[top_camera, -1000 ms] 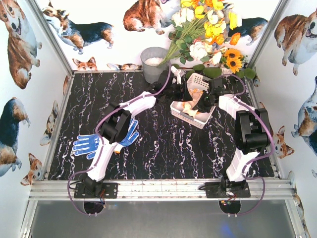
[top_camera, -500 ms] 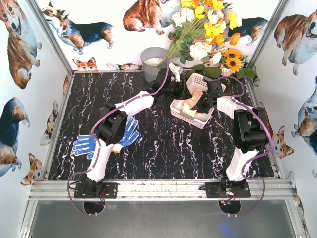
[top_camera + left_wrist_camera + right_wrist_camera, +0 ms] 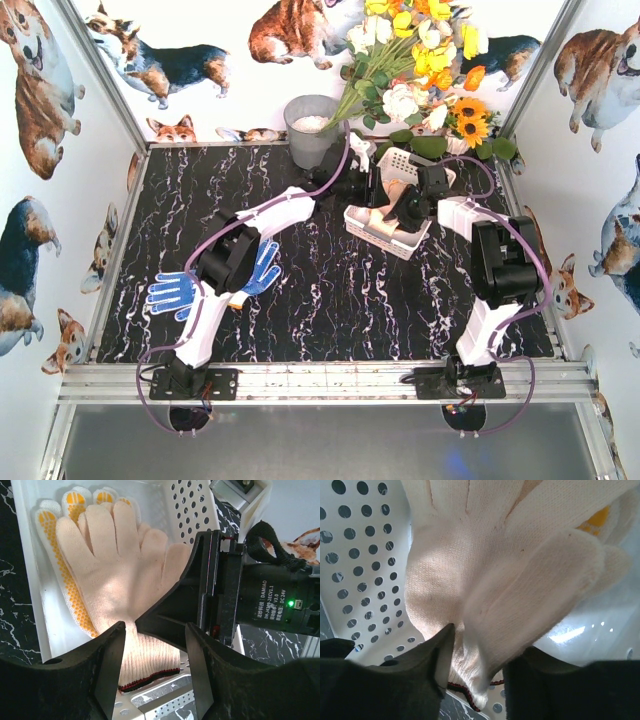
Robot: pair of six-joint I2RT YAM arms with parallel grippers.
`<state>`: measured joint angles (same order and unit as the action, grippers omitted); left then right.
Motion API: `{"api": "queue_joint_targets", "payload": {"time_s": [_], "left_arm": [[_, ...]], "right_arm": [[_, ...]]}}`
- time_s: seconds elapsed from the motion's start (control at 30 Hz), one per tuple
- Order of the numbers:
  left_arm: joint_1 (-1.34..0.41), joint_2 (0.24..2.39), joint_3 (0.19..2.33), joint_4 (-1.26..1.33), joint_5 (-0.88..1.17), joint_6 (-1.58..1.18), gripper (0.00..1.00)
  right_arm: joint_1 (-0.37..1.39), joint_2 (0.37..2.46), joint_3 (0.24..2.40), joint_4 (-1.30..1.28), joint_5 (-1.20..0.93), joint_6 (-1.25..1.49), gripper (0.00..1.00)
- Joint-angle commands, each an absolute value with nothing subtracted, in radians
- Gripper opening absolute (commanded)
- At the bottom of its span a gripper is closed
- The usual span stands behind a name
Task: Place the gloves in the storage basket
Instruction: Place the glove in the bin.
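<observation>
The cream glove's thumb is loose and sticks up between my right gripper's fingers, so next my right gripper grips the thumb's base and settles the glove into the basket.
The white storage basket stands at the back right. Inside it a cream glove lies flat on a white glove with yellow dots. My left gripper hovers open over the cream glove's red-trimmed cuff, gripping nothing. My right gripper is down in the basket, jaws apart, with the cream glove's cuff and thumb loose between them. Its black finger rests on the glove. Two blue gloves lie on the table at the left, partly under my left arm.
A grey metal bucket stands at the back, left of the basket. A bunch of artificial flowers leans over the back right corner. Both grippers are crowded over the basket.
My right gripper's jaws have parted around the cream glove. My left gripper has shifted toward the basket and now hangs over it.
</observation>
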<state>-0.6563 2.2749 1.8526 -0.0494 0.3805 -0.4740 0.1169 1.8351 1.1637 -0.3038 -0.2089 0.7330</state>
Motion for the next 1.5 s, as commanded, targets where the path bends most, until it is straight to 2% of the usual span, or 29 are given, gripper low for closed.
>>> {"api": "queue_joint_targets", "payload": {"time_s": [0.0, 0.1, 0.33, 0.47, 0.6, 0.8, 1.17, 1.37, 1.47], "left_arm": [[-0.670, 2.223, 1.849, -0.061, 0.340, -0.423, 0.46], [-0.670, 2.194, 1.827, -0.050, 0.317, -0.412, 0.47], [-0.670, 2.090, 1.721, -0.010, 0.244, -0.384, 0.49], [-0.670, 2.024, 1.642, 0.006, 0.197, -0.376, 0.51], [-0.670, 1.978, 1.582, 0.016, 0.181, -0.383, 0.51], [-0.670, 1.967, 1.556, 0.014, 0.179, -0.388, 0.51], [-0.663, 1.962, 1.533, 0.018, 0.175, -0.398, 0.50], [-0.657, 1.954, 1.525, 0.015, 0.178, -0.398, 0.50], [-0.654, 1.949, 1.520, 0.015, 0.176, -0.396, 0.50]], "right_arm": [[0.120, 1.757, 1.207, -0.305, -0.213, 0.667, 0.46], [0.120, 1.713, 1.222, -0.359, -0.176, 0.632, 0.54], [0.120, 1.608, 1.248, -0.451, -0.043, 0.564, 0.56], [0.120, 1.574, 1.258, -0.467, -0.091, 0.540, 0.49], [0.131, 1.626, 1.282, -0.507, -0.115, 0.537, 0.42], [0.132, 1.687, 1.291, -0.488, -0.060, 0.534, 0.40], [0.140, 1.818, 1.318, -0.488, -0.016, 0.534, 0.15], [0.144, 1.863, 1.348, -0.506, -0.013, 0.534, 0.15], [0.144, 1.853, 1.348, -0.518, -0.020, 0.526, 0.24]]}}
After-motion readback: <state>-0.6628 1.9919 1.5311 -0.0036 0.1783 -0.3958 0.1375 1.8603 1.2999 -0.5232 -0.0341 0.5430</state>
